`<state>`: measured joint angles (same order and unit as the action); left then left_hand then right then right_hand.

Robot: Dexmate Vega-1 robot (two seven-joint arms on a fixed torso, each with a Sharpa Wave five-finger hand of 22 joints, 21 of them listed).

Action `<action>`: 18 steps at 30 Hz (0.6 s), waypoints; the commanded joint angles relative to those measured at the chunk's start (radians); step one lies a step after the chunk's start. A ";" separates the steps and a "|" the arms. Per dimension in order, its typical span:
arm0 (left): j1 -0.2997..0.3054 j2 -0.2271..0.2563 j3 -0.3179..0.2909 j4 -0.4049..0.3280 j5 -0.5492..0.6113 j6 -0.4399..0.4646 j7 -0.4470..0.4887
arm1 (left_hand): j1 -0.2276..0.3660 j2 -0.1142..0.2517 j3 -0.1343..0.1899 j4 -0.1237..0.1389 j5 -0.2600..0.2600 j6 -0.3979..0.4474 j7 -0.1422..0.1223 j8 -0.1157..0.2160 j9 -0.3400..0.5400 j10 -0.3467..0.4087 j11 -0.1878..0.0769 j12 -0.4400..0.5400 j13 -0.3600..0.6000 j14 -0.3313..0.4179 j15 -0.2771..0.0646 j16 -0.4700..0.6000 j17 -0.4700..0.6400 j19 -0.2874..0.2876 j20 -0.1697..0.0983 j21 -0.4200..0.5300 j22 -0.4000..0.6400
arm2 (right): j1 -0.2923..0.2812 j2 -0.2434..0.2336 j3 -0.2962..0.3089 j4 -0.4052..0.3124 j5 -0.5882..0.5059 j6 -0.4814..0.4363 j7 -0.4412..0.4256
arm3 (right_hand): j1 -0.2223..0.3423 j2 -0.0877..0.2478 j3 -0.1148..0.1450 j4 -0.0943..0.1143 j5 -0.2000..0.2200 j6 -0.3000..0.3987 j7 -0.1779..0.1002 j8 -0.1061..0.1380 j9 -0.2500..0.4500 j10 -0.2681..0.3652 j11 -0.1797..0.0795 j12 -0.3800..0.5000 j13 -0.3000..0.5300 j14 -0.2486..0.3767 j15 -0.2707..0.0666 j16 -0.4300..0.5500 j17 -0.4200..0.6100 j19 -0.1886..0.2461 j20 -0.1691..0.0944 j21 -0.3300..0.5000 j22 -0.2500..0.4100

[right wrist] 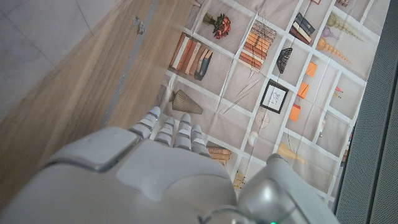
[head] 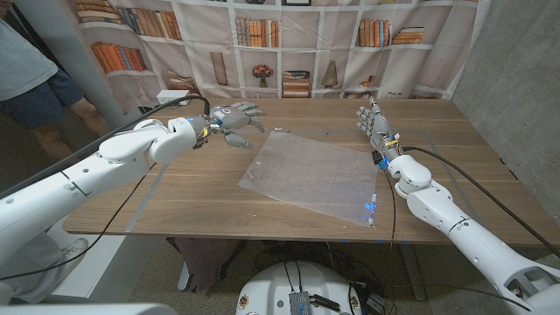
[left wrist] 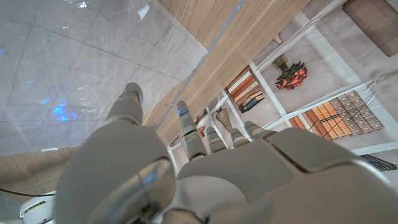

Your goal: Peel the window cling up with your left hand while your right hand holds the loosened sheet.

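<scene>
The clear window cling [head: 308, 175] looks as thin as film, with uneven glints [head: 371, 206]. It will bend over in a wide, soft curve when I lift its edge.
A clear window cling [head: 311, 173] printed with a faint grid lies flat on the wooden table [head: 192, 197], in the middle. My left hand [head: 234, 118] hovers just beyond the sheet's far left corner, fingers spread and holding nothing. The left wrist view looks along that hand [left wrist: 186, 174] at the cling [left wrist: 68, 68] ahead of the fingertips. My right hand [head: 377, 127] stands upright off the sheet's far right edge, fingers straight and apart, clear of the sheet. The right wrist view has the back of that hand [right wrist: 155, 174] with a corner of the cling [right wrist: 43, 43] beyond it.
A bookshelf-print backdrop [head: 289, 44] hangs behind the table. A person [head: 35, 83] stands at the far left. Tape strips [head: 140, 210] mark the table near its left, right and back edges. A small white box [head: 172, 94] sits at the table's back left.
</scene>
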<state>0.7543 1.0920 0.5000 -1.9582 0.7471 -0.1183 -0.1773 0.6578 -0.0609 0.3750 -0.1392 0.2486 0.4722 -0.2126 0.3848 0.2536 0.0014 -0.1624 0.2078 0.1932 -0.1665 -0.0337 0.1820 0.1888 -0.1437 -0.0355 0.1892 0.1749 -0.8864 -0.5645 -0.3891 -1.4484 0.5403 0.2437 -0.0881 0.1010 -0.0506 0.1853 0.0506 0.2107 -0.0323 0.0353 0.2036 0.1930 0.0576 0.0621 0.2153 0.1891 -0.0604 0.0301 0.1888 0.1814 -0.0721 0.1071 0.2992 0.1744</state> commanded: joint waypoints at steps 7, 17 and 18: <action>-0.038 -0.001 0.031 0.045 0.068 -0.115 -0.070 | -0.055 -0.043 -0.046 0.029 0.029 -0.093 -0.004 -0.042 -0.008 -0.009 0.001 -0.002 0.006 -0.140 -0.069 0.014 0.006 -0.016 -0.022 0.008 0.006 | -0.007 0.008 0.001 0.009 -0.019 0.010 -0.026 | 0.011 0.003 0.000 -0.009 -0.003 0.008 0.006 0.004 0.002 0.007 -0.004 0.008 0.003 0.002 -0.001 0.004 0.003 0.001 -0.001 -0.004 0.005; -0.006 0.010 0.014 0.077 0.103 -0.157 0.042 | -0.144 -0.091 -0.114 0.060 0.052 0.004 -0.005 -0.012 -0.018 0.036 -0.001 0.016 0.006 -0.086 -0.095 0.028 0.006 0.030 -0.038 0.021 0.005 | -0.010 0.013 0.004 0.012 -0.020 0.005 -0.042 | 0.006 -0.001 -0.005 -0.008 -0.004 0.010 0.006 0.004 0.002 0.008 -0.004 0.009 0.003 0.002 0.000 0.004 0.004 -0.002 0.001 -0.009 0.005; -0.011 0.007 0.013 0.085 0.086 -0.163 0.031 | -0.148 -0.091 -0.117 0.062 0.055 0.007 -0.005 -0.012 -0.018 0.045 -0.002 0.018 0.006 -0.080 -0.100 0.029 0.006 0.032 -0.039 0.021 0.005 | -0.010 0.011 0.002 0.012 -0.022 0.005 -0.040 | 0.004 -0.001 -0.006 -0.008 -0.004 0.010 0.005 0.004 0.002 0.008 -0.005 0.008 0.003 0.002 0.000 0.004 0.004 -0.001 0.001 -0.010 0.005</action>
<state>0.7240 1.0908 0.5256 -1.9136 0.8044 -0.2235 -0.2434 0.5276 -0.1466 0.2706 -0.0845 0.2909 0.4682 -0.2161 0.3674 0.2367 0.0250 -0.1607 0.2143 0.1973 -0.1665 -0.0337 0.2016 0.1916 -0.1190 -0.0345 0.2047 0.1766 -0.8926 -0.5574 -0.3883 -1.4396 0.5221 0.2539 -0.1137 0.1010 -0.0507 0.1822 0.0425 0.2051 -0.0267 0.0376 0.2036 0.1929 0.0576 0.0621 0.2153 0.1891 -0.0604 0.0302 0.1887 0.1815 -0.0721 0.1071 0.2920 0.1743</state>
